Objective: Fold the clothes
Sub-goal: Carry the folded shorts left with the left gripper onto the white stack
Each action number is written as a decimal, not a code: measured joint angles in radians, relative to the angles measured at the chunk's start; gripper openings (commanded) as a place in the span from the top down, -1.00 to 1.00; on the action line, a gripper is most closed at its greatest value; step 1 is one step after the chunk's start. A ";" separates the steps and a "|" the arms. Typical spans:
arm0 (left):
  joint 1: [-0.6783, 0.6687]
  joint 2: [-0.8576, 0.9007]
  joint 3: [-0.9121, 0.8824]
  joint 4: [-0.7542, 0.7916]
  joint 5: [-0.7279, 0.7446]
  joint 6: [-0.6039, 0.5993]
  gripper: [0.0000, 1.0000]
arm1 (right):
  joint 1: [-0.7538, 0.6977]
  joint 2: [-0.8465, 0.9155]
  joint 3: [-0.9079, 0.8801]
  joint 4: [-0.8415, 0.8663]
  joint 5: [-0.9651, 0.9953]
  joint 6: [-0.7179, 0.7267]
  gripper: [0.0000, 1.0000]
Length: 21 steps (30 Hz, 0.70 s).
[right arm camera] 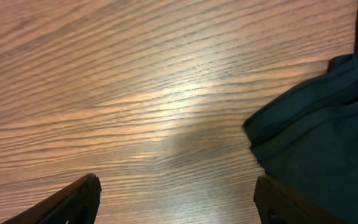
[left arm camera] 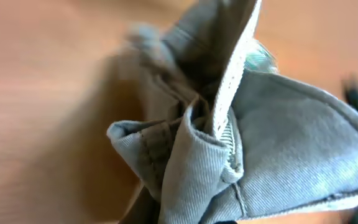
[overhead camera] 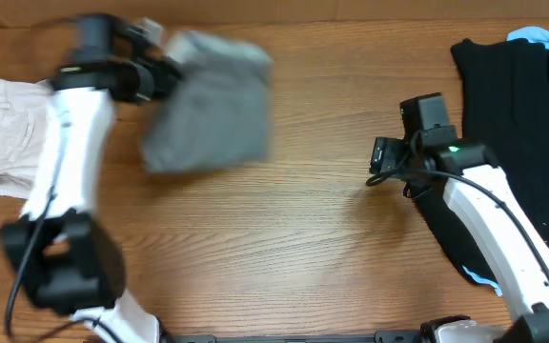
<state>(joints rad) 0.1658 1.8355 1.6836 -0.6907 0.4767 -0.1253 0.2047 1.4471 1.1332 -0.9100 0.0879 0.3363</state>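
My left gripper should go on there with the grey shorts hanging free [overhead camera: 212, 107] beside the folded cream-white shorts [overhead camera: 12, 135] until the grey shorts cover them, before it lets go.
The grey shorts [overhead camera: 213, 105] hang bunched and blurred above the table's back left, gathered at one upper corner in my left gripper [overhead camera: 160, 67], which is shut on them. In the left wrist view the shorts [left arm camera: 278, 149] fill the frame, their pale waistband lining [left arm camera: 232, 81] turned outward, and the cloth hides the fingers of the left gripper [left arm camera: 185, 211]. My right gripper [overhead camera: 377, 157] stands open over bare wood at centre right, holding nothing. In the right wrist view that gripper [right arm camera: 178, 190] has a black garment [right arm camera: 322, 143] just beside its right finger.
Cream-white shorts [overhead camera: 3, 133] lie folded at the far left edge. A large black garment [overhead camera: 518, 114] spreads over the right side, partly under the right arm, with a light blue piece [overhead camera: 546, 36] at its top. The wooden table [overhead camera: 303, 248] shows between the arms.
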 measured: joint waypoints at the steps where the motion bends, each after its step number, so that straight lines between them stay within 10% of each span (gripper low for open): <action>1: 0.047 -0.019 0.006 0.038 -0.005 -0.013 0.92 | 0.000 -0.004 0.000 -0.009 -0.002 0.000 -0.67; 21: 0.385 0.007 0.011 0.055 -0.248 -0.183 0.76 | 0.000 -0.004 0.000 -0.070 -0.003 0.000 -0.67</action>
<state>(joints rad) 0.5503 1.8423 1.6951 -0.6353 0.2287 -0.3088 0.2047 1.4429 1.1332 -0.9802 0.0853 0.3363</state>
